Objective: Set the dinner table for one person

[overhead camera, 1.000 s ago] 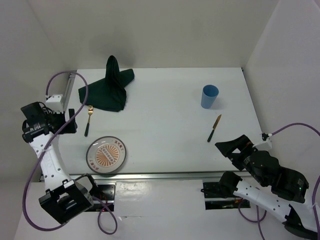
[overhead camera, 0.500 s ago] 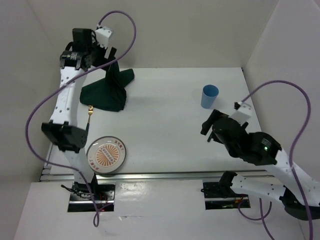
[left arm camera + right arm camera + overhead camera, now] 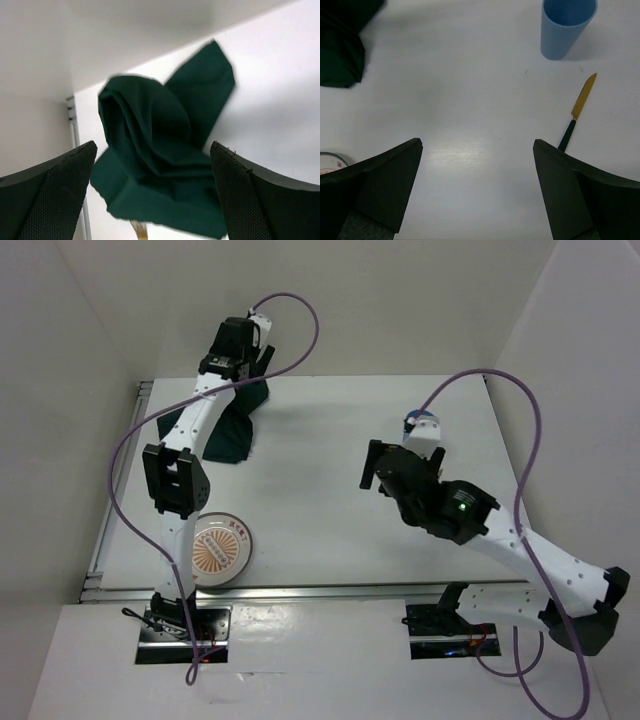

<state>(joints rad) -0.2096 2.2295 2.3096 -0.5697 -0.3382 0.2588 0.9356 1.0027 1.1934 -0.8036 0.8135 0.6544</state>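
Observation:
The dark green cloth's raised fold (image 3: 139, 107) is in line with my left gripper's open fingers. My left gripper should go down next and close on that fold (image 3: 149, 145).
The white dinner table (image 3: 320, 440) holds a crumpled dark green cloth (image 3: 225, 425) at the back left and a patterned plate (image 3: 215, 550) at the front left. My left gripper (image 3: 258, 365) is open and empty, hovering above the cloth (image 3: 160, 150) with its fingers (image 3: 50, 195) apart on either side of it. A gold fork tip (image 3: 139, 230) pokes out under the cloth's edge. My right gripper (image 3: 378, 468) is open and empty above bare table (image 3: 460, 100). A blue cup (image 3: 567, 25) and a gold-bladed knife (image 3: 577, 112) lie ahead to its right.
White walls close the back and both sides. A metal rail (image 3: 320, 590) runs along the near edge. The right arm hides most of the cup (image 3: 420, 420) and the knife in the top view. The plate's rim (image 3: 330, 162) shows at the right wrist view's left edge.
The left gripper came in from the table's left side, the right one from the near right corner. The left arm swung in to the back left over the green cloth. The right arm moved leftward over the table's middle, covering the knife.

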